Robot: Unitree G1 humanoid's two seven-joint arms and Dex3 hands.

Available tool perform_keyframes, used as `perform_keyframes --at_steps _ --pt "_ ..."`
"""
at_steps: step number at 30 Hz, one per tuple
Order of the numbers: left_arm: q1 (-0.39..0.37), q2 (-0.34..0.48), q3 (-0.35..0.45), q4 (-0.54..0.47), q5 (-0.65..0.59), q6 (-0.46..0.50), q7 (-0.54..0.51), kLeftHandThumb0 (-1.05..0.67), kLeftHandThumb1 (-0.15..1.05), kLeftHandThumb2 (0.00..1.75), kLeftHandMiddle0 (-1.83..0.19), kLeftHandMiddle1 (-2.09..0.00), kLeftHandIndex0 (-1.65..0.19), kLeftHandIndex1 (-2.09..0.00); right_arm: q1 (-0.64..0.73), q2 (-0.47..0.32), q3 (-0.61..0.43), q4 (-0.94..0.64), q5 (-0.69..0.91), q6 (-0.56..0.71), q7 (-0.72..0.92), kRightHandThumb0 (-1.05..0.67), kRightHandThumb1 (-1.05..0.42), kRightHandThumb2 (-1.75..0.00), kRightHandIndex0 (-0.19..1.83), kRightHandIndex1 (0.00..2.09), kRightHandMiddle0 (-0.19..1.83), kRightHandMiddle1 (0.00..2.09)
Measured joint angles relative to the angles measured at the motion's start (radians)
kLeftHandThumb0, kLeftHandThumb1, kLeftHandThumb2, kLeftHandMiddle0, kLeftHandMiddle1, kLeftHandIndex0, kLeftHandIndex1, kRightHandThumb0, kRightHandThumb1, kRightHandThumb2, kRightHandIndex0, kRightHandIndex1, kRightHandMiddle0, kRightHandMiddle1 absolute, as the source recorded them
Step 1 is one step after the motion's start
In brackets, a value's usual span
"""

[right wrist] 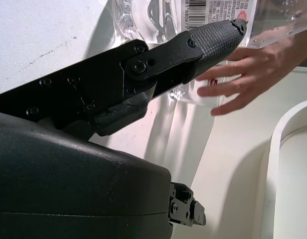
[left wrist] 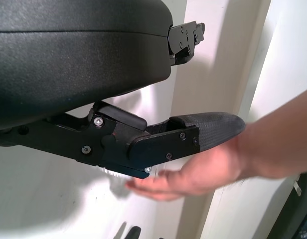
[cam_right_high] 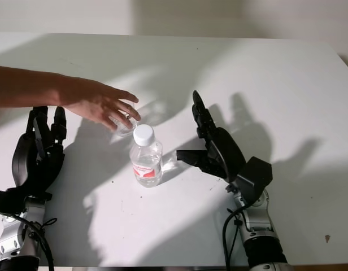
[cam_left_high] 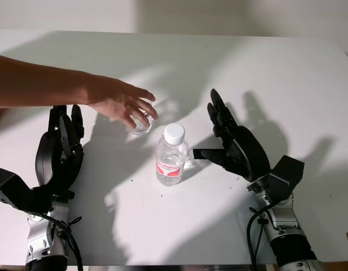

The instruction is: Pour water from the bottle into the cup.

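The water (cam_left_high: 169, 178) will stay inside when the robot tips the bottle over the cup, because the white cap (cam_left_high: 174, 134) still covers the bottle's opening.
A clear water bottle (cam_left_high: 172, 157) with a white cap and a red label stands upright at the middle of the white table (cam_left_high: 230, 62). Just behind it to the left sits a small clear cup (cam_left_high: 141, 124), with a person's hand (cam_left_high: 120, 101) reaching in from the left and touching it. My right hand (cam_left_high: 230, 141) is open, a little to the right of the bottle and apart from it. My left hand (cam_left_high: 61, 149) is open at the table's left, below the person's forearm. In the right wrist view the bottle (right wrist: 203, 12) stands beyond my finger (right wrist: 193, 47).
The person's bare forearm (cam_left_high: 33, 84) stretches across the table's left side above my left hand. Strong shadows fall over the table top. The table's right half and far side are bare white surface.
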Motion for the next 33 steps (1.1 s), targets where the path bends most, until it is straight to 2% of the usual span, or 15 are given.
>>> perform_keyframes --at_steps 14,17,23,28,33 --pt "-0.005 0.001 0.001 0.009 0.001 -0.004 -0.007 -0.73 1.05 0.62 0.19 0.0 0.19 0.0 -0.027 -0.005 0.002 0.046 -0.011 -0.01 0.025 -0.98 -0.99 -0.05 -0.19 0.0 -0.19 0.0" --pt "-0.015 -0.004 0.0 0.017 0.002 -0.005 0.001 -0.74 1.05 0.62 0.19 0.0 0.19 0.0 -0.028 -0.029 0.001 0.05 0.014 -0.01 0.102 -0.94 -0.98 -0.05 -0.19 0.0 -0.19 0.0" --pt "-0.025 -0.015 -0.004 0.03 0.017 -0.019 0.014 -0.74 1.05 0.64 0.19 0.0 0.19 0.0 -0.063 -0.127 0.0 0.043 0.083 0.031 0.302 -0.91 -0.96 -0.05 -0.19 0.0 -0.19 0.0" --pt "-0.036 -0.015 -0.006 0.042 0.016 -0.021 0.003 -0.73 1.05 0.64 0.19 0.0 0.19 0.0 -0.132 -0.206 0.023 -0.024 0.138 0.122 0.511 -0.91 -0.95 -0.05 -0.19 0.0 -0.19 0.0" --pt "-0.041 -0.015 -0.007 0.042 0.017 -0.021 0.003 -0.73 1.05 0.63 0.19 0.0 0.19 0.0 -0.184 -0.216 0.072 -0.032 0.151 0.147 0.649 -0.98 -0.96 -0.05 -0.19 0.0 -0.19 0.0"
